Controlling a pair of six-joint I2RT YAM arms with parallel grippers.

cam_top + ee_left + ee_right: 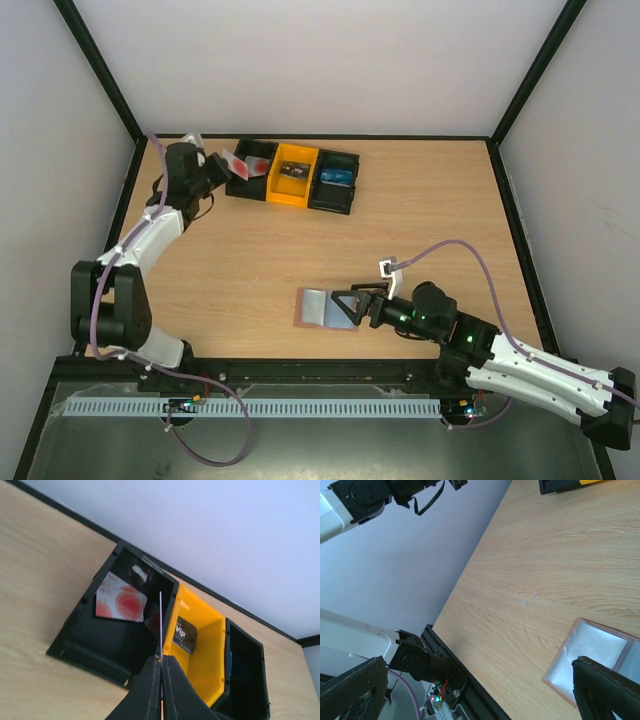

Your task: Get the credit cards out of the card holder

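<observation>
The reddish credit card (235,165) matches the red-and-white card in the black bin, so my left gripper goes on into that bin (251,183) before it lets go inside the bin's sides.
The card holder (318,308) lies flat on the table at front centre, with a brown rim and grey-blue pockets. It also shows in the right wrist view (587,650). My right gripper (350,304) is open, with its fingers spread over the holder's right half; it holds nothing (477,666). My left gripper (222,165) is at the back left, over the near edge of the left black bin (250,160). It is shut (161,662) on a reddish credit card (233,160), which shows edge-on in the left wrist view (160,620).
Three bins stand in a row at the back: black, yellow (294,174) and black (335,181). A red-and-white card (120,601) lies in the left bin, a black VIP card (185,635) in the yellow one, and a blue card (338,177) in the right one.
</observation>
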